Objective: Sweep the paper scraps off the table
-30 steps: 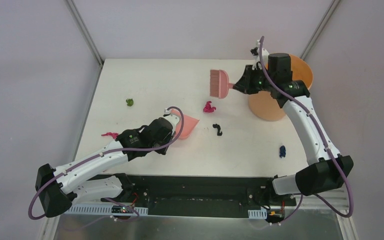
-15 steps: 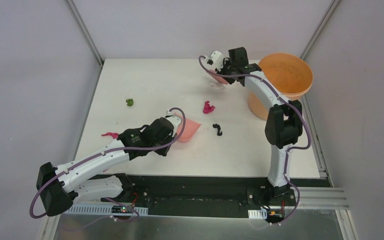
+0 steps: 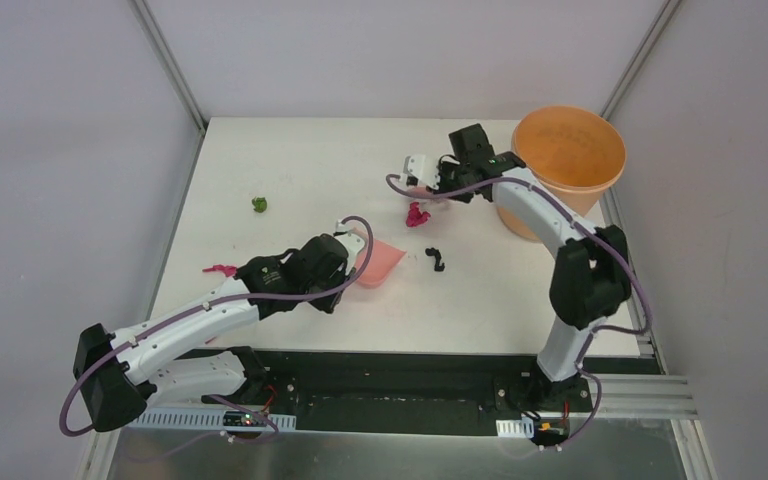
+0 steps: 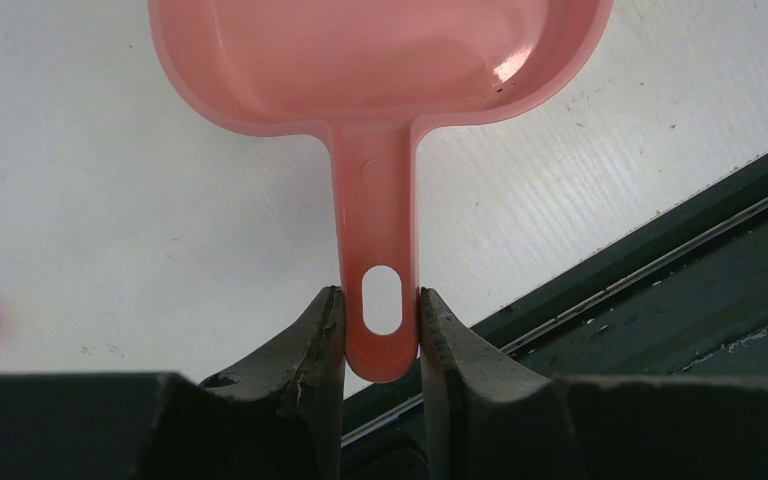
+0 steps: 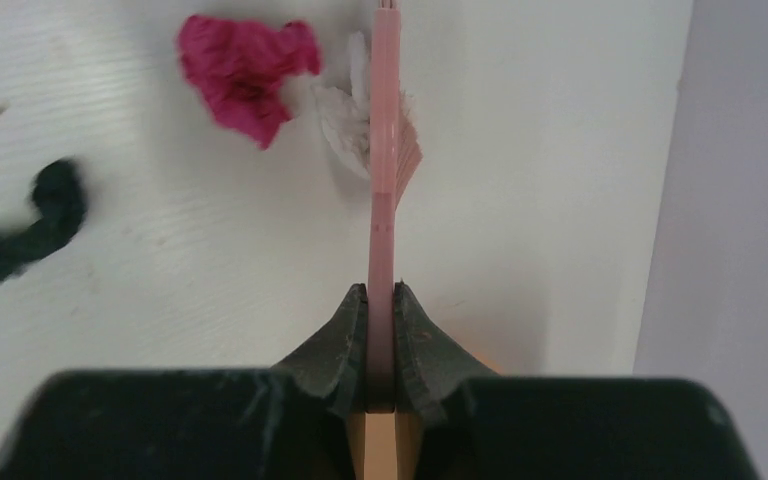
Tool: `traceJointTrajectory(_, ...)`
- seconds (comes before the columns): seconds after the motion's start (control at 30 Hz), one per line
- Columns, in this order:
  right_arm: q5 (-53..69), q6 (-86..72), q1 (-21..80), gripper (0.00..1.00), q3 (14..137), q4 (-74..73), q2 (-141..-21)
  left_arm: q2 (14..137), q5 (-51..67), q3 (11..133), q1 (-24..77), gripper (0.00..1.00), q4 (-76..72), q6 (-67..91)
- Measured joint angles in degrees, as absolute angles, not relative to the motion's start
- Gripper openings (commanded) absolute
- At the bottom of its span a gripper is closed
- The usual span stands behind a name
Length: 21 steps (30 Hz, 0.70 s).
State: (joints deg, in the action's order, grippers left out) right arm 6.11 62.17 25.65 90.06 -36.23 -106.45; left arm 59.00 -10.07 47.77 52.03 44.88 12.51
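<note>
The green scrap is far from the magenta scrap (image 3: 418,215) by the brush. I should first reach the brush past the green scrap (image 3: 259,204) and sweep it over to the magenta one.
The paper scraps lie scattered on the white table (image 3: 290,160): a magenta one (image 3: 418,214) and a black one (image 3: 435,260) mid-table, a green one (image 3: 259,204) and another magenta one (image 3: 220,269) further left. My right gripper (image 5: 381,300) is shut on the pink brush (image 5: 386,150), seen edge-on. Its bristles touch a white scrap (image 5: 345,112) beside the magenta scrap (image 5: 245,70). From above, the right gripper (image 3: 426,188) sits just behind that magenta scrap. My left gripper (image 4: 381,330) is shut on the handle of the pink dustpan (image 4: 375,60), which is held above the table (image 3: 378,262).
An orange bucket (image 3: 568,150) stands at the table's back right corner, close behind the right arm. The table's black front strip (image 4: 660,270) runs in front of the dustpan handle. A dark scrap (image 5: 20,230) lies in front of the brush.
The right arm swung the brush from beside the bucket leftwards and down to the table, behind the magenta scrap. The left arm and dustpan have not moved.
</note>
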Motion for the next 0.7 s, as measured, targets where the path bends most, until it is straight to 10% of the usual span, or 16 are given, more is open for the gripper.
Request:
traceJointTrajectory(0.3,8.0,61.4,26.5,0.0,78.4,-44.4,-85.6,59.6,-9.9,49.4,52.0,0.0,45.0,12.2)
traceJointTrajectory(0.7,12.8,13.5,21.3,0.0,91.4,-33.8,-86.0,54.2,-32.6,58.5,52.0,0.0,57.5,22.1)
